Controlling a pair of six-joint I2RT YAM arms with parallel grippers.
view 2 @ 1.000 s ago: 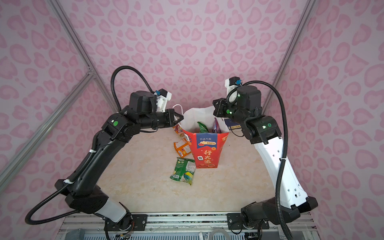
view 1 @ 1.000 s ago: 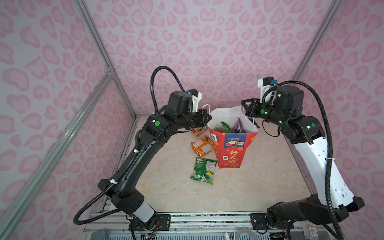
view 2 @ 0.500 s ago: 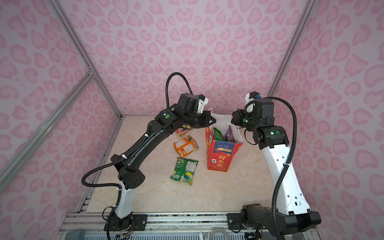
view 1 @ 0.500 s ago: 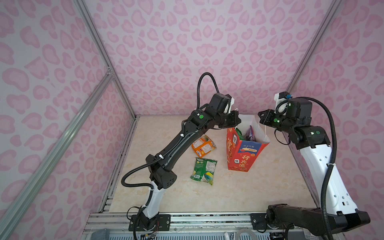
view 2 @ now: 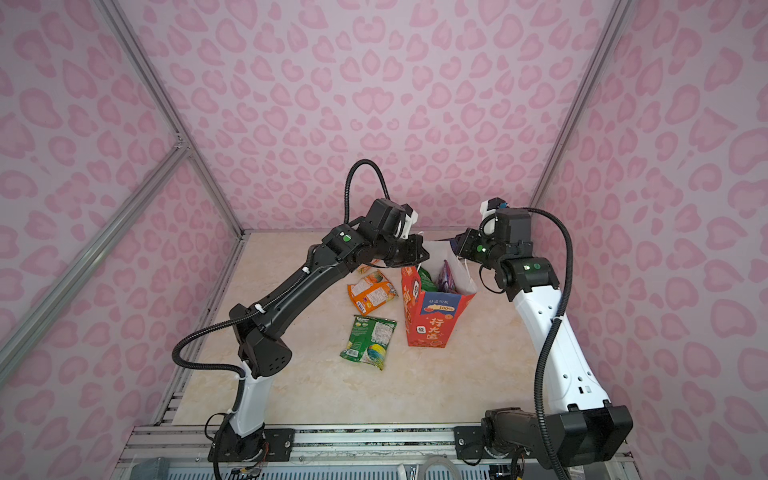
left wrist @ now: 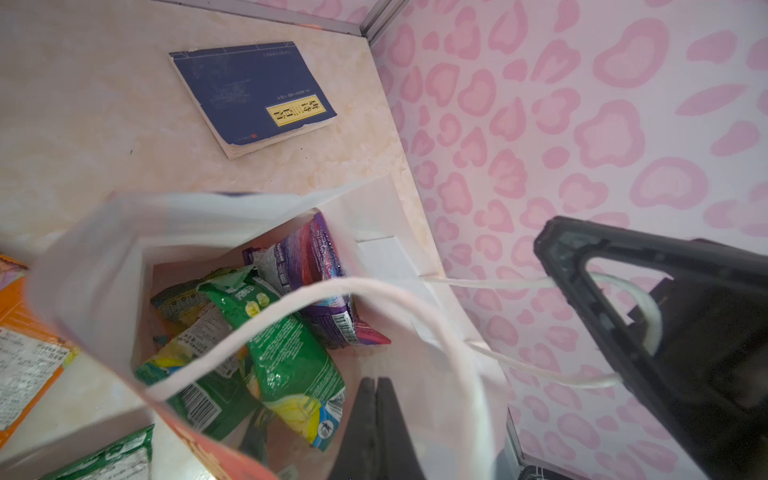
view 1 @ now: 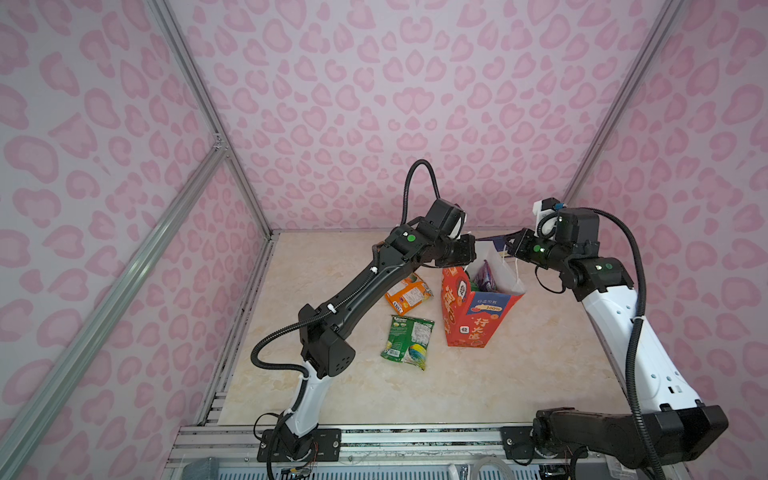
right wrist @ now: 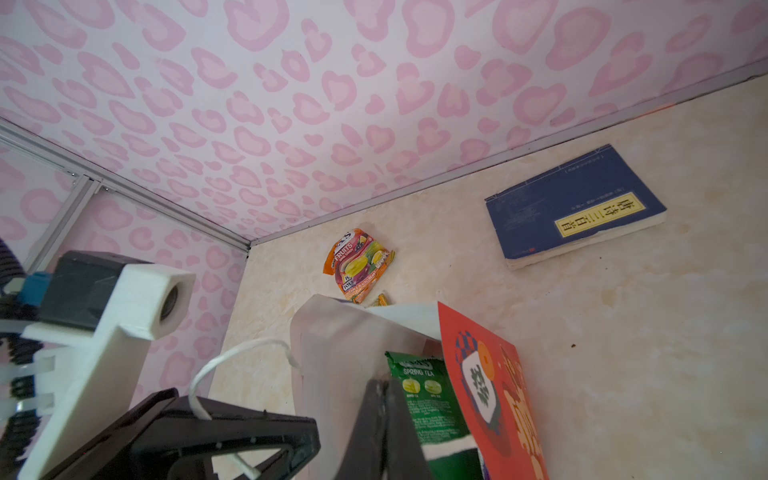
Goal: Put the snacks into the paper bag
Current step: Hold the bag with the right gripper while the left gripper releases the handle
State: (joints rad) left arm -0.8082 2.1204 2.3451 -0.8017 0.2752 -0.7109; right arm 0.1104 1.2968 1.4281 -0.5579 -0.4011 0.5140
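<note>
The robot's two grippers hold only cord handles of the paper bag (view 1: 515,269), so next the right gripper takes hold of the bag's rim (view 1: 520,286) before the left gripper goes off for snacks.
The red paper bag (view 1: 478,320) (view 2: 432,320) stands on the table with its white mouth spread between my grippers. My left gripper (view 1: 473,249) (left wrist: 376,386) is shut on one white cord handle (right wrist: 232,357). Across the mouth, my right gripper (view 1: 512,244) (right wrist: 384,384) is shut on the opposite cord handle (left wrist: 490,284). Green (left wrist: 291,353) and purple (left wrist: 316,266) snacks lie inside the bag. Outside it, an orange packet (view 1: 407,293) and a green packet (view 1: 409,340) lie flat to its left. Another orange packet (right wrist: 359,264) lies near the back wall.
A dark blue book (left wrist: 249,91) (right wrist: 573,208) lies flat behind the bag near the back right corner. Pink patterned walls close in the table on three sides. The left arm (view 1: 365,286) stretches over the orange packet.
Both arms have swung to the right with the bag held between them. The bag has shifted right and turned, so a corner now faces forward. The loose packets have not moved.
</note>
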